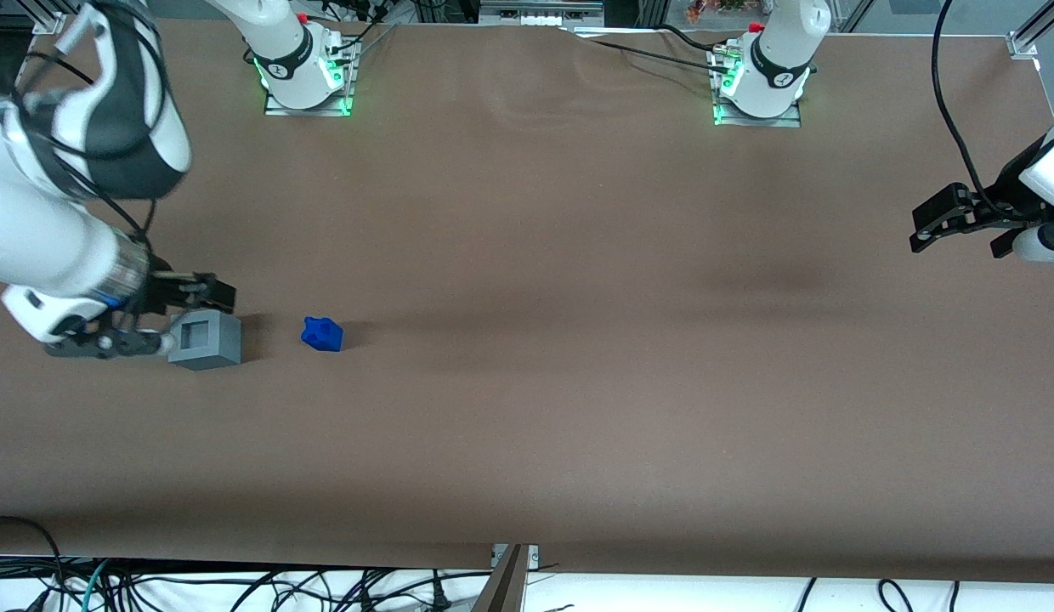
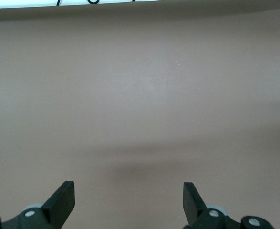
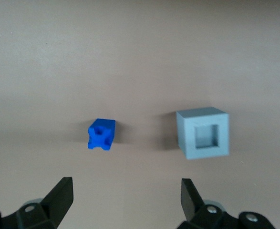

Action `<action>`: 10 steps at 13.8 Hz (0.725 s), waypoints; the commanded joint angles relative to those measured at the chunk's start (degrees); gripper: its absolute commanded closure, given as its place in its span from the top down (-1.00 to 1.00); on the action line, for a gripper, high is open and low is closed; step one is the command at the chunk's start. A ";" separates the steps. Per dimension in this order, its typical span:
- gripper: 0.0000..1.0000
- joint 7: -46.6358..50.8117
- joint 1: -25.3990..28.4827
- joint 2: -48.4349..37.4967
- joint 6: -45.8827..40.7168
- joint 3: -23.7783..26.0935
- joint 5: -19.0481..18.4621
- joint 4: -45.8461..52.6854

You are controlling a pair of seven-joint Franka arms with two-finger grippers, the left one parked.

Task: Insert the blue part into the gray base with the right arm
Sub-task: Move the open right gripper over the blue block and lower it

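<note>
I expect the blue part (image 1: 322,333) to keep sticking out above the base's rim when I push it in, because the hollow in the gray base (image 3: 206,136) looks shallow.
The gray base (image 1: 206,339) is a light-gray cube with a square recess in its top, standing on the brown table toward the working arm's end. The blue part (image 1: 322,333) lies on the table beside it, a short gap toward the parked arm's end. My right gripper (image 1: 187,316) hangs above the table at the gray base's outer side, open and empty. In the right wrist view the open gripper (image 3: 125,191) has bare table between its fingertips, with the blue part (image 3: 102,134) and the gray base (image 3: 202,132) apart from it, side by side.
The two arm bases (image 1: 304,76) (image 1: 761,81) stand at the table's edge farthest from the front camera. The parked arm's gripper (image 1: 960,217) hangs at the other end of the table. Cables (image 1: 238,586) lie below the near edge.
</note>
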 commanded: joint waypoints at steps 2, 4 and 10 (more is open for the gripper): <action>1.00 4.01 2.38 5.84 4.61 0.00 0.02 0.24; 1.00 6.91 4.05 8.04 6.64 0.00 0.10 0.24; 0.99 9.30 4.59 12.18 10.41 0.09 3.18 -3.61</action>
